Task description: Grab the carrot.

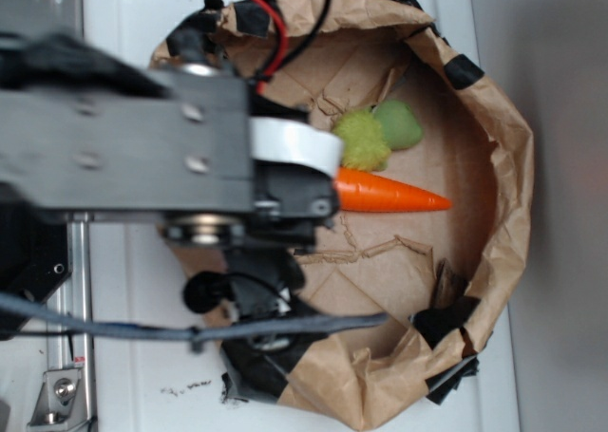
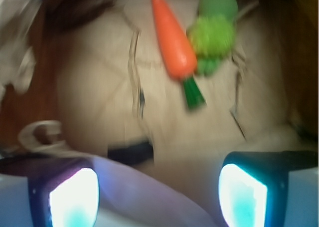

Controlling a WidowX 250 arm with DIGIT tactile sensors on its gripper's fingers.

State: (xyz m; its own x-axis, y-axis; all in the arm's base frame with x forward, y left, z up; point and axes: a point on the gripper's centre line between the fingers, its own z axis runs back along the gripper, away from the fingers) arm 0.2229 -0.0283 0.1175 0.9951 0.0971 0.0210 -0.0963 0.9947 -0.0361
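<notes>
The paper bag's rim [image 2: 154, 193] is under my open gripper, which is short of the slanting carrot. I should move in over the carrot [image 2: 175, 52] and turn to line up with it before I go down.
The orange carrot [image 1: 389, 194] lies on the brown paper floor of a paper bag, tip pointing right; its stem end is hidden under my arm. In the wrist view the carrot [image 2: 172, 35] lies ahead of the fingers, tip away, with its dark green stem [image 2: 193, 93] pointing toward me. A fuzzy yellow-green plush toy [image 1: 380, 134] touches its side and also shows in the wrist view [image 2: 213, 36]. My gripper [image 2: 157, 187] is open and empty, above the paper bag's rim, short of the carrot. Both fingers [image 2: 241, 194] glow pale at the bottom of the view. In the exterior view the gripper itself is hidden under the arm.
The crumpled brown paper bag [image 1: 508, 166] with black tape patches [image 1: 446, 318] walls in the carrot on all sides. It stands on a white surface [image 1: 142, 356]. My arm and its cables [image 1: 142, 147] cover the bag's left half.
</notes>
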